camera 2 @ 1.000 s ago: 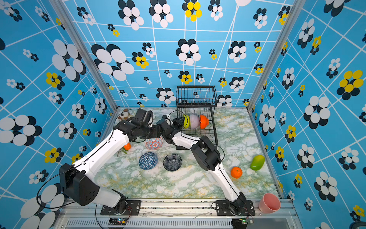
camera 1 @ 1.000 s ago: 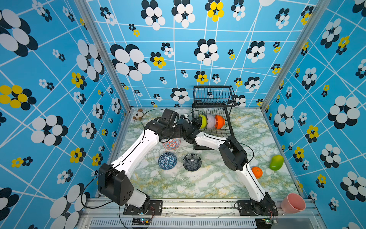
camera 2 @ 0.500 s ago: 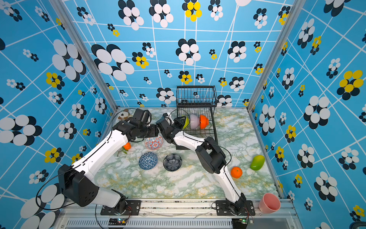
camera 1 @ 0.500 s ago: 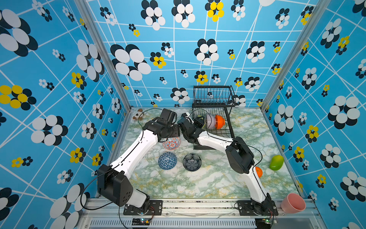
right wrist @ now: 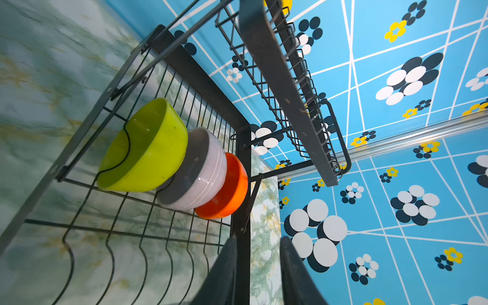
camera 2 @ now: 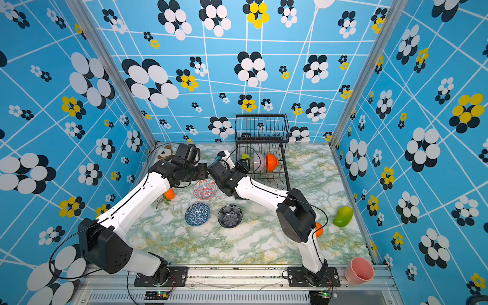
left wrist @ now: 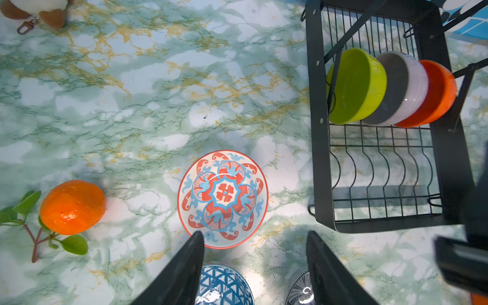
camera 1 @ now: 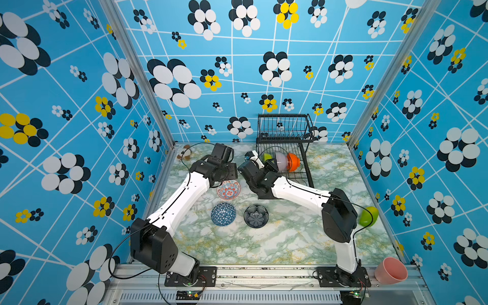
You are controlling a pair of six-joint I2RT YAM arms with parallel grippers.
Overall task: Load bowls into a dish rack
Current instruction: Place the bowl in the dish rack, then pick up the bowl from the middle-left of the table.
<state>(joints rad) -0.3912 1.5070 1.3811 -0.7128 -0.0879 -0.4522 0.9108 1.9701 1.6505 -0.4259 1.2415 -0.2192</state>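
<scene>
Open space (camera 2: 183, 192) is beside the floral bowl's rim (camera 2: 194, 191) toward the leafy orange fruit, so my left gripper should keep moving down there until its fingers straddle the bowl's rim.
The black wire dish rack (camera 1: 306, 158) stands at the back. In its lower tray a lime-green bowl (left wrist: 356, 84), a lilac bowl (left wrist: 406, 89) and an orange bowl (left wrist: 438, 92) lean on edge in a row. On the table lie the red-blue floral bowl (camera 1: 228, 189), the blue geometric bowl (camera 1: 223, 214) and the black bowl (camera 1: 256, 216). My left gripper (left wrist: 254, 237) hangs open and empty just above the floral bowl's near rim. Beside the rack's left side, my right gripper (right wrist: 257, 240) is open a little and holds nothing, near the lime-green bowl (right wrist: 150, 148).
An orange fruit with leaves (left wrist: 72, 207) lies left of the floral bowl. A plush toy (camera 1: 184, 153) sits in the back left corner. A second orange (camera 2: 319, 229), a green mango (camera 1: 368, 216) and a pink cup (camera 1: 390, 270) are at the right.
My right arm's elbow has swung right and toward the front, while its gripper stays at the rack's left side. The left arm has shifted slightly left, and the table bowls have not moved.
</scene>
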